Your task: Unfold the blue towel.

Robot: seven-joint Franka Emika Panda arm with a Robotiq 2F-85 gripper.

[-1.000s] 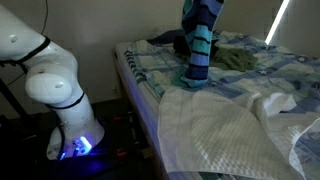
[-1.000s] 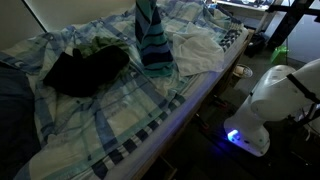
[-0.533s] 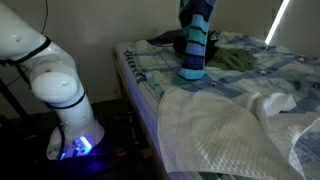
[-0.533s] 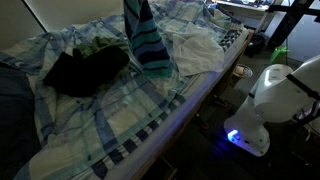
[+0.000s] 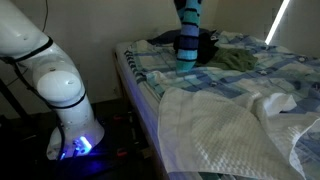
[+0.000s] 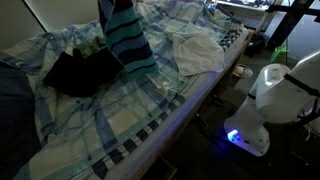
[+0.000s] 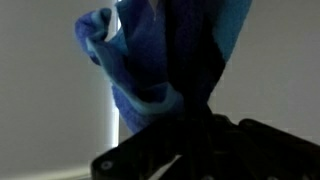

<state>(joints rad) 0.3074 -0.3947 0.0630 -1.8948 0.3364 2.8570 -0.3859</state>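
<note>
The blue towel is hanging in a narrow column next to the dark garment, so I should swing it with my gripper toward the white blanket (image 5: 228,105) and put it down there.
The blue towel (image 5: 187,38) hangs as a narrow striped column from above the picture's top edge, its lower end at or just above the bedsheet (image 5: 150,70). In an exterior view the blue towel (image 6: 127,42) dangles over the edge of a dark garment (image 6: 78,70). The gripper is above the frame in both exterior views. In the wrist view my gripper (image 7: 195,135) is a dark shape, shut on the bunched blue towel (image 7: 140,60), which fills the space in front of it.
A large white waffle blanket (image 5: 225,125) covers the bed's near corner and shows as white blanket (image 6: 195,50). A green cloth (image 5: 238,60) lies further back. The bed edge (image 6: 190,105) faces the robot base (image 6: 262,110).
The hanging towel has risen and drifted sideways across the bed, from beside the white blanket to over the dark garment. Its lower end has lifted off the sheet.
</note>
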